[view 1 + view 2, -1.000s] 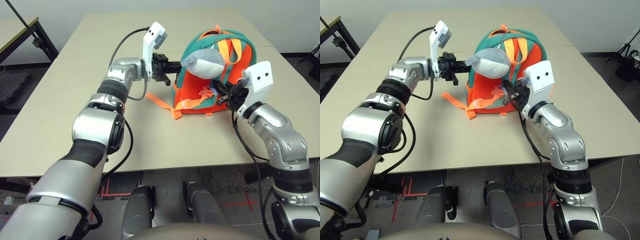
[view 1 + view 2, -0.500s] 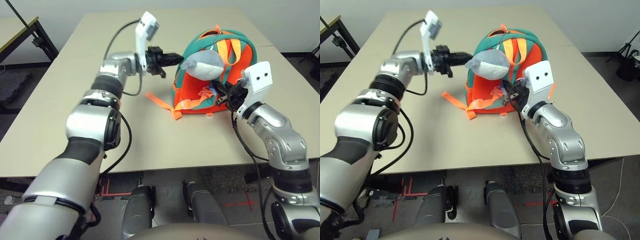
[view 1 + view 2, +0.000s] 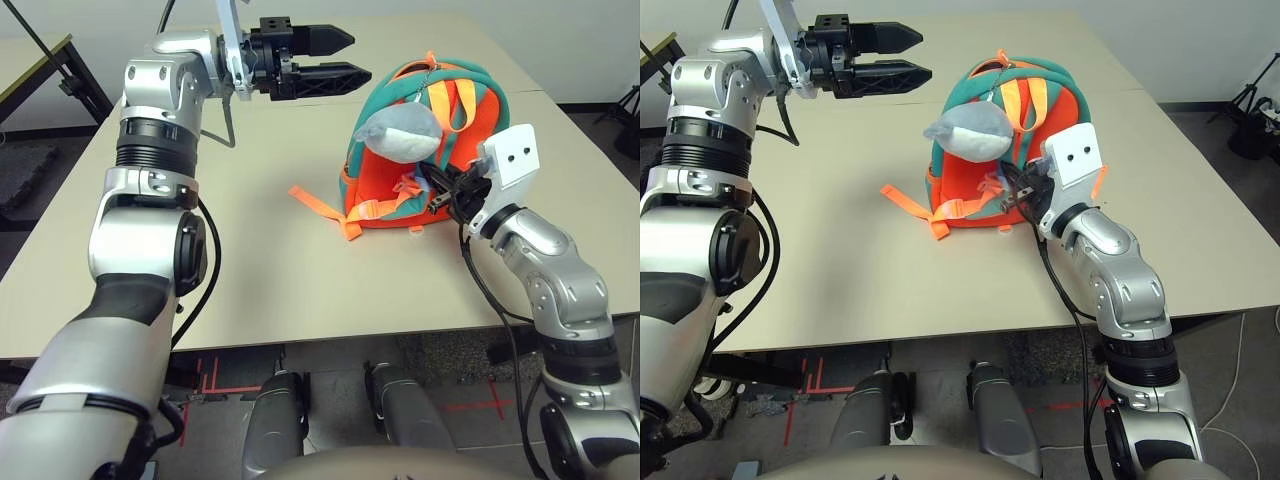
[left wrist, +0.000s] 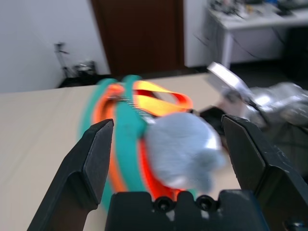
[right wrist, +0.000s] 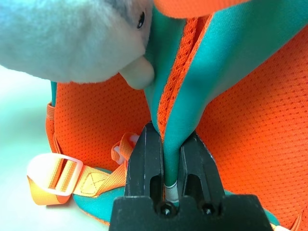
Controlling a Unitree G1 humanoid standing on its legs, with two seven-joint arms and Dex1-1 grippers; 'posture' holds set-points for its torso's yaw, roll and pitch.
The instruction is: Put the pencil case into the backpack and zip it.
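Observation:
The grey plush charm's chain [image 3: 423,86] hangs from the backpack's zipper pull, so the robot's left gripper keeps heading toward the charm's round body [image 3: 400,132] until its fingers close around it.
The orange backpack [image 3: 385,190] with teal trim stands upright on the table, a grey plush charm [image 3: 402,128] hanging at its front. My right gripper [image 3: 441,191] is at the backpack's front, shut on a teal shoulder strap of the backpack [image 5: 169,120]. My left gripper [image 3: 345,55] hangs in the air up and to the left of the backpack, open and holding nothing. In the left wrist view its fingers [image 4: 91,163] frame the backpack [image 4: 122,120] and charm [image 4: 185,149] from a distance. The pencil case is out of view.
A loose orange strap [image 3: 318,203] trails on the beige table [image 3: 250,270] left of the backpack. A second table with a black stand [image 3: 55,60] is at the far left. The table's front edge runs close under my right forearm.
My left gripper has left the backpack's left side, opened wide, and risen up and back away from it. The right gripper keeps its grip.

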